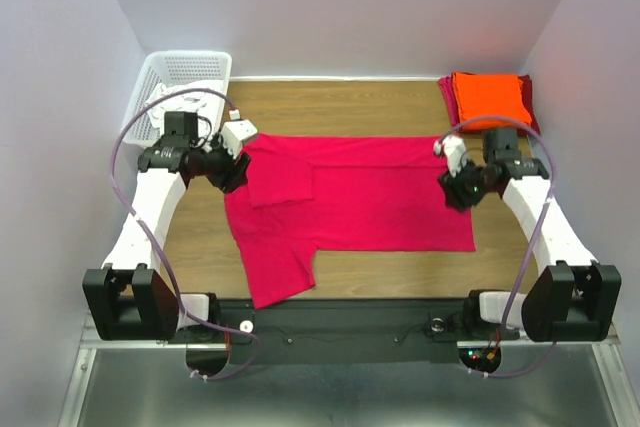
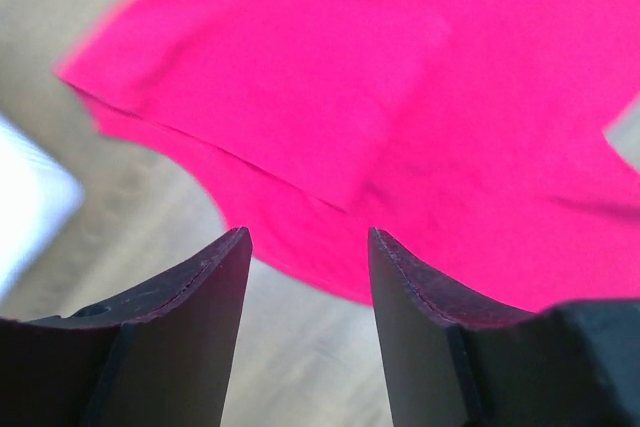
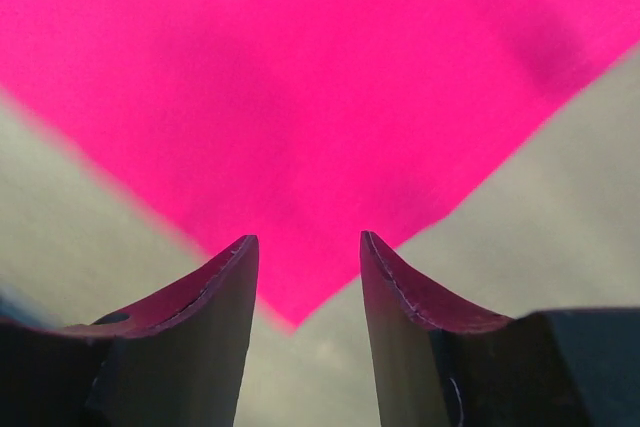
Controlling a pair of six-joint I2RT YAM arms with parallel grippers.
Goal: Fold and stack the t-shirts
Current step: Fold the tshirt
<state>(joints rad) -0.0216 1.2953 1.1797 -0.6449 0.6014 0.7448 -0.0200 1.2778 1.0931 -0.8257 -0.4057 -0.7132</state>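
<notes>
The sleeve (image 1: 277, 273) reaches out beyond the shirt's near edge (image 1: 395, 249), so I expect the sleeve's loose end to trail past the new fold once I fold that edge over.
The pinkish-red t-shirt (image 1: 350, 202) lies spread on the wooden table, its far half folded over itself, one sleeve sticking out at the near left. My left gripper (image 1: 236, 171) is open and empty, just above the shirt's left edge (image 2: 330, 147). My right gripper (image 1: 452, 190) is open and empty above the shirt's right side; a corner of the shirt (image 3: 300, 147) shows between its fingers. The orange t-shirt (image 1: 490, 99) lies folded on top of the darker red t-shirt (image 1: 450, 99) at the far right corner.
A white plastic basket (image 1: 185, 77) stands at the far left corner, just behind the left arm. White walls close in the table on three sides. Bare wood (image 1: 400, 272) shows near the front edge.
</notes>
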